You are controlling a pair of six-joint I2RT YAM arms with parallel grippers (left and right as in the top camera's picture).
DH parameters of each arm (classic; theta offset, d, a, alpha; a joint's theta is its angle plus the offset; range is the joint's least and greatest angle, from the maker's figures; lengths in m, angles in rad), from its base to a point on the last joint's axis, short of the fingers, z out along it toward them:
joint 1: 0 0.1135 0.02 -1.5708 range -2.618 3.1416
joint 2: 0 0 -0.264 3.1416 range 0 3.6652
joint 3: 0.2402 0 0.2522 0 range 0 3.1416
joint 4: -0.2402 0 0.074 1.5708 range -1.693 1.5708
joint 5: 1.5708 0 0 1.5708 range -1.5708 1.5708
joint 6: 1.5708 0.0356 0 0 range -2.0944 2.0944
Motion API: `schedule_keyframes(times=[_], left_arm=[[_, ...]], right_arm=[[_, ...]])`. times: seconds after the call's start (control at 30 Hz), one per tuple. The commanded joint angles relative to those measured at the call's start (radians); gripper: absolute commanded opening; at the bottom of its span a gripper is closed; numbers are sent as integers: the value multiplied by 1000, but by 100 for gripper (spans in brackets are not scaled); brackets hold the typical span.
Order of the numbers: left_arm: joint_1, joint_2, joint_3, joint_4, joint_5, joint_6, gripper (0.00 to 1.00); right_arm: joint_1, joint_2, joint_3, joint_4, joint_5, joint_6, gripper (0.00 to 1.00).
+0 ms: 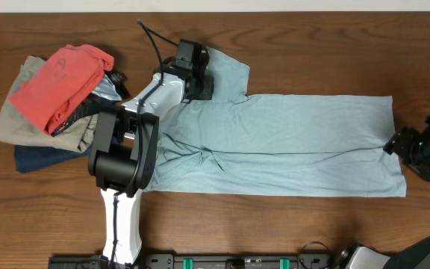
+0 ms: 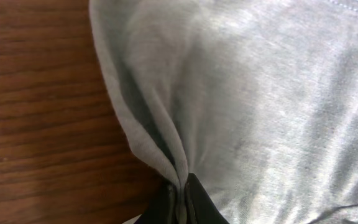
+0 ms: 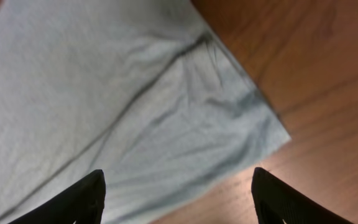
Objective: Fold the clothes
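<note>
I can see the garment's far corner (image 1: 388, 100) loose, my left gripper pinching the shoulder beside the sleeve. My right gripper should grip that corner before both fold the garment over.
The pale light-blue garment (image 1: 290, 142) lies spread flat across the middle of the wooden table, its sleeve (image 1: 226, 75) at the upper left. My left gripper (image 1: 195, 78) is shut on a pinched fold of the garment (image 2: 180, 199) at that sleeve; the cloth (image 2: 260, 93) fills most of the left wrist view. My right gripper (image 1: 413, 149) is open and empty at the garment's right edge. In the right wrist view its fingers (image 3: 178, 196) straddle an edge of the cloth (image 3: 135, 106).
A pile of folded garments sits at the left: coral-red (image 1: 62, 82) on top, beige (image 1: 21, 116) and navy (image 1: 43, 158) beneath. The left arm's forearm is over the garment's left end. Bare wood (image 1: 334, 52) lies behind the garment.
</note>
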Motion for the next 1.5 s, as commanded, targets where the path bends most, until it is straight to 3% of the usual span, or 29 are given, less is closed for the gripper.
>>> schedule_keyframes(times=[0.0,0.37,0.83,1.1,1.2,1.27,1.3,1.47], left_arm=[[18,6,0,-11,2,-5,6],[32,-127,0,-51,3,-82,6],[32,-131,0,-197,2,-89,6],[32,-131,0,-213,2,-89,6],[32,-131,0,-217,2,-89,6],[32,-131,0,-218,3,-89,6],[32,-131,0,-220,2,-89,6],[42,-139,0,-231,2,-89,6]], right_arm=[[-3,-3,0,43,-7,-13,72],[32,101,0,334,-7,-10,70],[94,491,0,840,-37,10,68],[111,634,0,1035,-63,58,63],[113,657,0,1056,-63,58,49],[113,658,0,1057,-63,58,12],[112,657,0,1057,-63,58,1],[108,618,1,1010,-63,58,1]])
